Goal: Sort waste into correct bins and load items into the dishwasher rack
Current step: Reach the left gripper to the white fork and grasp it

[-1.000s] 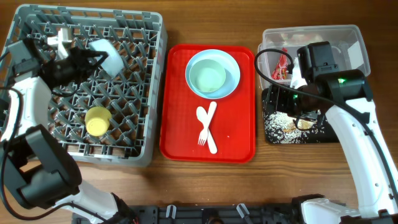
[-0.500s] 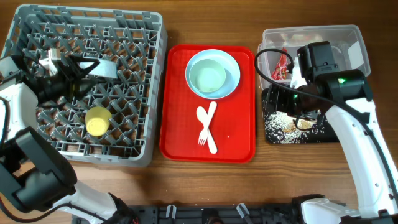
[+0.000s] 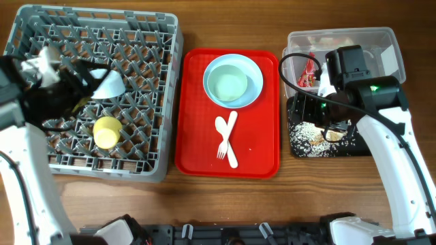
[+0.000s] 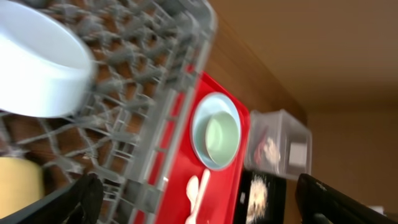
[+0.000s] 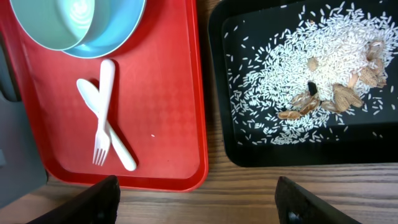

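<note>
The fork lies across the top of the spoon, so the robot's left gripper should go on moving toward the fork's handle until its fingers straddle and grip it.
The grey dishwasher rack holds a white bowl leaning on its pegs and a yellow cup. My left gripper is open just left of the bowl, touching nothing. The left wrist view shows the bowl with the gripper spread wide and empty. My right gripper is open over the left side of the black tray of rice scraps. A light green bowl nested in a light blue one, a fork and a spoon lie on the red tray.
A clear tub at the back right holds the red-and-white wrapper. The right arm hangs over the tub and the black tray. Brown bits lie among the rice.
My left gripper has opened and let go of the white bowl, which now leans in the rack. The left arm drew back to the left. The right arm has not moved.
</note>
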Robot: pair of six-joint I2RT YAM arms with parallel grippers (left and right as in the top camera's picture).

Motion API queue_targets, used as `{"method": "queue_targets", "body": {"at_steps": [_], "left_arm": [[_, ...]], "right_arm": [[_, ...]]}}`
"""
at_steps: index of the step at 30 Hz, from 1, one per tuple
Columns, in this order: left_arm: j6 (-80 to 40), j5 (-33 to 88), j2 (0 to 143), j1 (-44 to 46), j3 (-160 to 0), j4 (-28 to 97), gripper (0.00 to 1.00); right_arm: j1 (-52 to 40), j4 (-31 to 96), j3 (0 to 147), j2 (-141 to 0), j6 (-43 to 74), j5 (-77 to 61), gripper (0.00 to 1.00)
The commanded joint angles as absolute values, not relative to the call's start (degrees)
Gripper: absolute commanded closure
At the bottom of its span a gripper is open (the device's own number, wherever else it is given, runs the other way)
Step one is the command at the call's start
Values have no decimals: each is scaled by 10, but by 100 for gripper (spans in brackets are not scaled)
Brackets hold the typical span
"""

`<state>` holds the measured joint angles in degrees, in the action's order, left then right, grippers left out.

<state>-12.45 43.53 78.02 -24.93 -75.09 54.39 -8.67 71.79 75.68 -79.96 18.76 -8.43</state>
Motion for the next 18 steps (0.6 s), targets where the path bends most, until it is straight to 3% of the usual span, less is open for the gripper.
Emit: {"method": "queue_targets", "body": {"at_steps": [1, 5, 10, 18], "left_arm": [[-128, 348, 753, -143, -758, 558, 0], [-141, 210, 766, 18, -758, 578, 0], [-239, 65, 825, 219, -758, 571, 0], [-290, 37, 1002, 382, -758, 516, 0]], "right_arm": [[-80, 724, 757, -795, 195, -34, 18], [-49, 735, 757, -795, 197, -21, 14], [-34, 738, 757, -795, 196, -21, 10], [-34, 738, 757, -795, 195, -21, 10]]}}
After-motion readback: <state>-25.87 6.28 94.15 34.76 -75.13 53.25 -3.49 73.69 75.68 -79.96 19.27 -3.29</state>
